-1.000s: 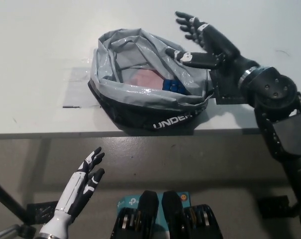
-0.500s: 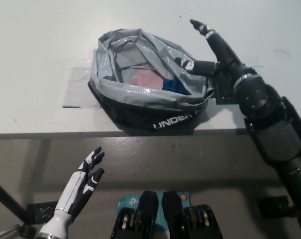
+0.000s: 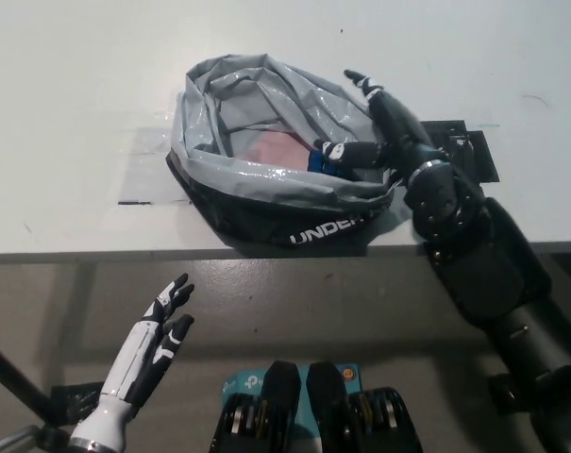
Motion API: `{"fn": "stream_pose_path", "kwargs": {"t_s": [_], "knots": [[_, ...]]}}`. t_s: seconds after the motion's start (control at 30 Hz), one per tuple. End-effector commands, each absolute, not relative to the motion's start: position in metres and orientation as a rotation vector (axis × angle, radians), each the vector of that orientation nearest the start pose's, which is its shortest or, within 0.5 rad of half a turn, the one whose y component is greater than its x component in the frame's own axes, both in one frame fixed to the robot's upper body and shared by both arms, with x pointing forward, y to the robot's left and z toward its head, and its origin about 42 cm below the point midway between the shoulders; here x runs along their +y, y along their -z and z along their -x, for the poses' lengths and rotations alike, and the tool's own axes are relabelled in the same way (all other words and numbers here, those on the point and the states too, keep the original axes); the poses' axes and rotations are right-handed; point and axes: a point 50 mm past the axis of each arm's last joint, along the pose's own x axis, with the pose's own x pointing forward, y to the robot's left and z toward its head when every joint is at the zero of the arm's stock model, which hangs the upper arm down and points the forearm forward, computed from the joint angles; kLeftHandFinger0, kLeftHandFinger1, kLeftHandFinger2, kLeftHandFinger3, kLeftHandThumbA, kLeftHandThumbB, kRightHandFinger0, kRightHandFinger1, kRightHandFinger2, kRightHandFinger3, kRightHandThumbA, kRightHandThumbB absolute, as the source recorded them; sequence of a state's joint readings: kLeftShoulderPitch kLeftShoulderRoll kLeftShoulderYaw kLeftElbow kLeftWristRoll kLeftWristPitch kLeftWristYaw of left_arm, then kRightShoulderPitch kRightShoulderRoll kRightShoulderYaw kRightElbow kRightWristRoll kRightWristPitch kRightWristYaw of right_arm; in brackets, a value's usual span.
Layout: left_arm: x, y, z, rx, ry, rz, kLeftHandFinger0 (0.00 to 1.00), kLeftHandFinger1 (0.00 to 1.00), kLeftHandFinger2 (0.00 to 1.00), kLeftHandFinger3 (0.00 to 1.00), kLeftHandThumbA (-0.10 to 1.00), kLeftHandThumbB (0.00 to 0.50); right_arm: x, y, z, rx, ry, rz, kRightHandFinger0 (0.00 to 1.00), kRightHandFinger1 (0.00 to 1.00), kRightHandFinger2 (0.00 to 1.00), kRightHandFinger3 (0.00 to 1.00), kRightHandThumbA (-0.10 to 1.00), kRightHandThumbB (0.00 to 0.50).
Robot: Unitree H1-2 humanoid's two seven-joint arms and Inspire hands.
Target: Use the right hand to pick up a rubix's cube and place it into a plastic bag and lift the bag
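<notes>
My gripper will lift the bag, and the bag will hang tilted with its opening still open, because my thumb reaches over the side of the bag's limp [image 3: 266,205], wrinkled rim [image 3: 362,185].
A grey and black plastic bag [image 3: 266,179] lies open on the white table [image 3: 68,113] near its front edge. Inside it a Rubik's cube [image 3: 325,162] shows blue squares, beside something reddish. My black right hand [image 3: 377,132] is at the bag's right rim, fingers spread and open, its thumb reaching over the rim toward the cube. It grips nothing that I can see. My white left hand [image 3: 148,354] rests low at the lower left, below the table edge, open and empty.
A clear taped sheet [image 3: 143,165] lies on the table left of the bag. A dark flat plate [image 3: 469,156] sits right of the bag behind my right forearm. The table's front edge [image 3: 96,253] runs just before the bag.
My right hand has swung left and down from beyond the bag's far right side onto its right rim, the forearm turning in. The left hand has barely shifted.
</notes>
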State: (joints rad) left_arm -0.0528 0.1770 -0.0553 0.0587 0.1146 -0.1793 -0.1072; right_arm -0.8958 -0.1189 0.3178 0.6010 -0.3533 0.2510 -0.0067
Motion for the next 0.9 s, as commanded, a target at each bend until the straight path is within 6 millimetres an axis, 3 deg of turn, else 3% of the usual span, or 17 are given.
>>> {"fn": "stream_pose_path", "kwargs": {"t_s": [0.0,0.2,0.53,0.87], "knots": [[0.249,-0.123,-0.303,-0.230,0.187,-0.329,0.88,1.00,1.00,1.00,0.95,0.113,-0.118,-0.284,-0.527,-0.115,-0.212,0.763,1.00,1.00,1.00,1.00,0.79,0.500],[0.249,-0.121,-0.302,-0.233,0.188,-0.332,0.87,1.00,1.00,1.00,0.95,0.111,-0.122,-0.280,-0.530,-0.055,-0.256,0.693,1.00,1.00,1.00,1.00,0.76,0.500],[0.250,-0.122,-0.303,-0.240,0.186,-0.336,0.86,0.98,1.00,1.00,0.96,0.108,-0.131,-0.272,-0.539,0.001,-0.179,0.807,1.00,1.00,1.00,1.00,0.75,0.500],[0.251,-0.121,-0.304,-0.241,0.186,-0.341,0.85,0.94,1.00,1.00,0.96,0.090,-0.140,-0.270,-0.542,0.036,-0.109,0.787,1.00,1.00,1.00,1.00,0.67,0.487]]}}
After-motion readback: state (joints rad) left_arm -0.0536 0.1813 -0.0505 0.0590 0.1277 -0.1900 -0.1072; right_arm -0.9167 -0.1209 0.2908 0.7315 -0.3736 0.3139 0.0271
